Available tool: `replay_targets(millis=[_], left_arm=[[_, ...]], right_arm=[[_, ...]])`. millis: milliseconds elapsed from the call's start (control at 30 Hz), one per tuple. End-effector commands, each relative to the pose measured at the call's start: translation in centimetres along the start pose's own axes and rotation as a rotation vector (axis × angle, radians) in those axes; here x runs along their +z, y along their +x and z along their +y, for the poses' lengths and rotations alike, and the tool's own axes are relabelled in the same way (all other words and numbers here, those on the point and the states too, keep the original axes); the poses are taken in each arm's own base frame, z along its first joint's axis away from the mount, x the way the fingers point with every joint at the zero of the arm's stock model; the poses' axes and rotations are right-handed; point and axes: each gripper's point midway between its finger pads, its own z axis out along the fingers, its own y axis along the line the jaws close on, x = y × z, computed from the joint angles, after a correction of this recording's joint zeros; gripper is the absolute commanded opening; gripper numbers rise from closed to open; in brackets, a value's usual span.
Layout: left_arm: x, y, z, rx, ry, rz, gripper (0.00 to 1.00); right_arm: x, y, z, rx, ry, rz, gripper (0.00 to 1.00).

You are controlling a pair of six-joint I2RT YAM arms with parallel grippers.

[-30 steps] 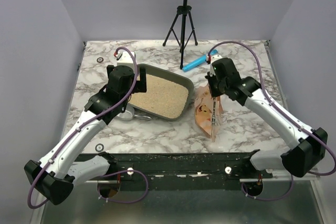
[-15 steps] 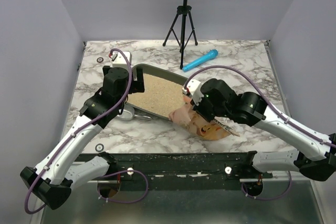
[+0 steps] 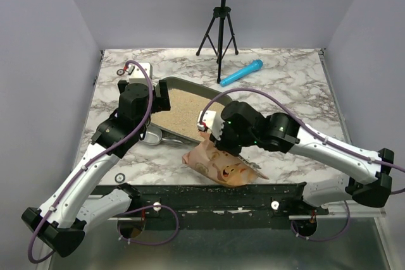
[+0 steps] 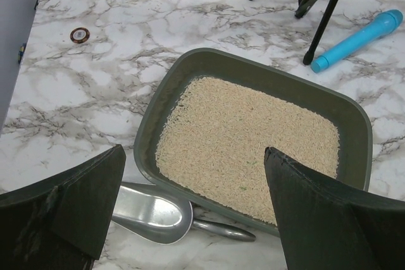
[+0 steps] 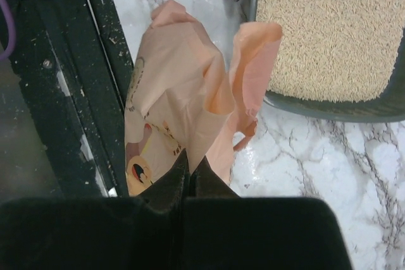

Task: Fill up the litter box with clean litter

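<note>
Open marble lies between the orange-pink bag and the litter box. My right gripper should carry on moving the bag toward the box and let go of it there.
The dark grey-green litter box sits at the table's middle left, its floor covered with pale beige litter. In the left wrist view the litter fills the box evenly. My left gripper is open and empty, hovering over the box's near left edge. My right gripper is shut on a fold of the orange-pink printed bag. It holds the bag just in front of the box's near right corner, by the table's front edge.
A silver scoop lies on the marble against the box's near left side. A blue cylinder and a black tripod stand behind the box. A black rail runs along the front edge.
My right arm has swung the bag from the box's right side leftward and nearer, to just in front of the box. My left gripper has drifted slightly left.
</note>
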Motion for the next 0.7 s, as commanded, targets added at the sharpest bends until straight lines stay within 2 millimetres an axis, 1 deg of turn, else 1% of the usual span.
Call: replay_targets(millis=[0,167,333,400,467,567,667], left_arm=[[0.0,-0.4,0.6,-0.026,-0.024,-0.021,0.99],[0.0,-0.4,0.6,-0.03,-0.023,-0.021,0.99],[0.2,-0.3,0.7,-0.031,-0.028,-0.018,0.99],[0.2,-0.4,0.8,-0.033,-0.029,-0.019,0.99],[0.3,-0.3,0.8,-0.032,-0.03,-0.015,0.99],[0.4,-0.3,1.0,-0.037,-0.034,-0.014,0.99],[0.5,-0.3,1.2,-0.039,-0.043,-0.014,0.99]], right_arm=[[0.4,-7.1,-1.5,-0.07,0.04,-0.218,0.01],[3.5,-7.4,-3.3,-0.09,0.058,-0.16,0.01],[6.2,-6.9,-7.0,-0.054,0.064,-0.105,0.01],[6.6,-7.3,-8.5,-0.059,0.084,-0.113,0.01],[7.1,-7.8,-9.5,-0.096,0.1,-0.111,0.01],[7.5,-9.2,-10.3,-0.19,0.102,-0.133,0.0],[7.8,-10.6,-10.9,-0.238,0.076,-0.166,0.0]])
